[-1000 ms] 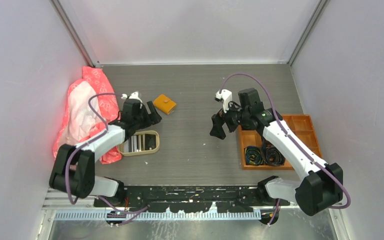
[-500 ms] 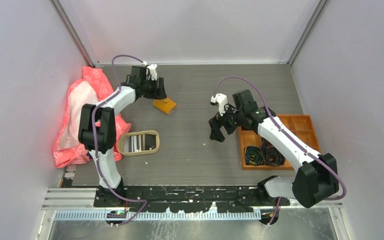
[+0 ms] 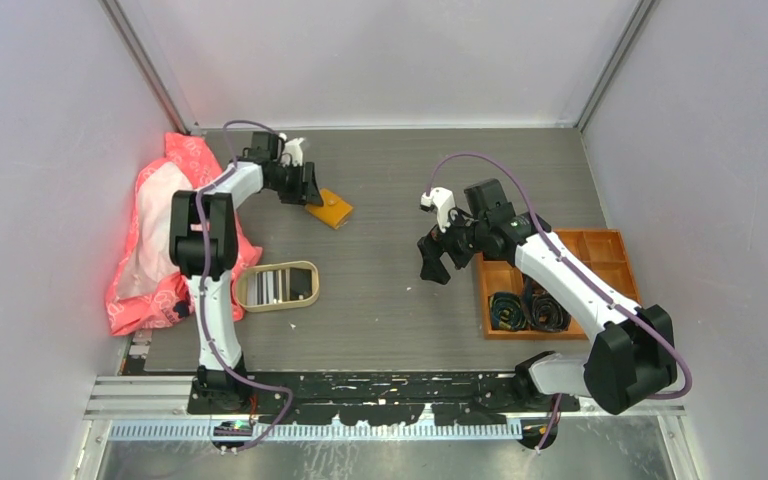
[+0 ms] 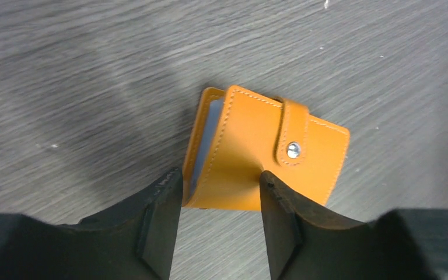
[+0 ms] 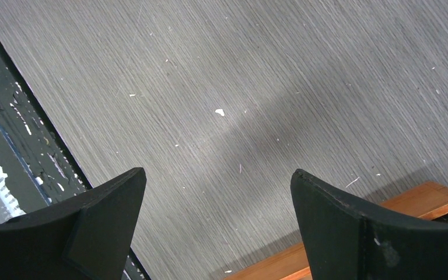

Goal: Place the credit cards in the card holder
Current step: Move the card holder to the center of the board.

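Note:
The robot's left gripper should move the card holder to the middle [image 3: 417,300] and hold it still while the right gripper opens the snapped tab [image 4: 292,140], because that tab keeps the card holder shut.
The card holder [image 3: 331,209] [image 4: 262,157], a mustard-orange wallet snapped shut by its tab, lies flat on the table at the back left. A pale blue-grey edge shows in its slightly gaping left side. My left gripper [image 3: 309,191] [image 4: 221,178] hangs at its near corner with the jaws partly apart. One finger stands beside the wallet's left edge and the other in front of its cover, and the wallet's near corner shows between them. Striped credit cards [image 3: 271,287] lie in a beige tray [image 3: 278,267]. My right gripper [image 3: 437,262] [image 5: 219,175] is wide open over bare table.
An orange compartmented box [image 3: 600,245] [image 5: 426,198] with black coils stands at the right, just beside my right gripper. A pink and white cloth bundle [image 3: 165,225] lies along the left wall. Grey walls close in the table.
My left arm has swung from above the beige tray to the back of the table over the card holder, and its jaws have narrowed. The right gripper lowered slightly.

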You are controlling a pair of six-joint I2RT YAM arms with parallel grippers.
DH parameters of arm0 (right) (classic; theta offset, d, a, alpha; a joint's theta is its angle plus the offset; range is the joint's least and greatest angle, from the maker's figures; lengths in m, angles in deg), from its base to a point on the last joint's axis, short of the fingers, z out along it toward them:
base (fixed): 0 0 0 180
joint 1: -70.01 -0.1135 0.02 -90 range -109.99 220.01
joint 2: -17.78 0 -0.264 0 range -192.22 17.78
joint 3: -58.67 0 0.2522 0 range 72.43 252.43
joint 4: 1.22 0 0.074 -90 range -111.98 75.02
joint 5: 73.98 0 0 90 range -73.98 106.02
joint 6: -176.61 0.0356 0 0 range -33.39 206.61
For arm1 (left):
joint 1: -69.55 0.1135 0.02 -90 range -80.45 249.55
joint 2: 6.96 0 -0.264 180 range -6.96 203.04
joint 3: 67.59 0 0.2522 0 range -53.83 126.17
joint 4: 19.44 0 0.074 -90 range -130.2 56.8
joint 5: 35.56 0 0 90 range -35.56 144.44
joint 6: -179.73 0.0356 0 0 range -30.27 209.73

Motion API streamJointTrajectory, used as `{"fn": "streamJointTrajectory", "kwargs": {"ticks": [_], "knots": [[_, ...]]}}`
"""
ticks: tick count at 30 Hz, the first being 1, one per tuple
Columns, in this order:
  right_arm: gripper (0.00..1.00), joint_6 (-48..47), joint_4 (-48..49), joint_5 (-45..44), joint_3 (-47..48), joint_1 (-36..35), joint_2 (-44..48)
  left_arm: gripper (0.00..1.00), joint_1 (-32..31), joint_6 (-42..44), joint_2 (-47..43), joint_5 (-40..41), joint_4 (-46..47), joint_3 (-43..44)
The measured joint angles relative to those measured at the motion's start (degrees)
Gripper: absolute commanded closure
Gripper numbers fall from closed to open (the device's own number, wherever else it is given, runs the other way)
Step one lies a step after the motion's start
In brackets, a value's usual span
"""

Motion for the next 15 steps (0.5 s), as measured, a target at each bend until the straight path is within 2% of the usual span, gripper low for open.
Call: {"fn": "streamJointTrajectory", "kwargs": {"ticks": [5,8,10,15], "knots": [[0.00,-0.15,-0.02,-0.07,0.00,0.00,0.00,0.85,-0.13,-0.83,1.38,-3.17,-1.66,1.92],[0.01,-0.15,-0.02,-0.07,0.00,0.00,0.00,0.96,-0.15,-1.99,1.81,-5.99,-1.99,2.36],[0.01,-0.15,-0.02,-0.04,0.00,0.00,0.00,1.00,-0.39,-2.69,1.84,-7.06,-2.21,2.34],[0.00,-0.85,-0.07,0.52,0.00,0.00,0.00,1.00,-3.08,-3.43,1.18,-9.20,0.22,-0.72]]}}
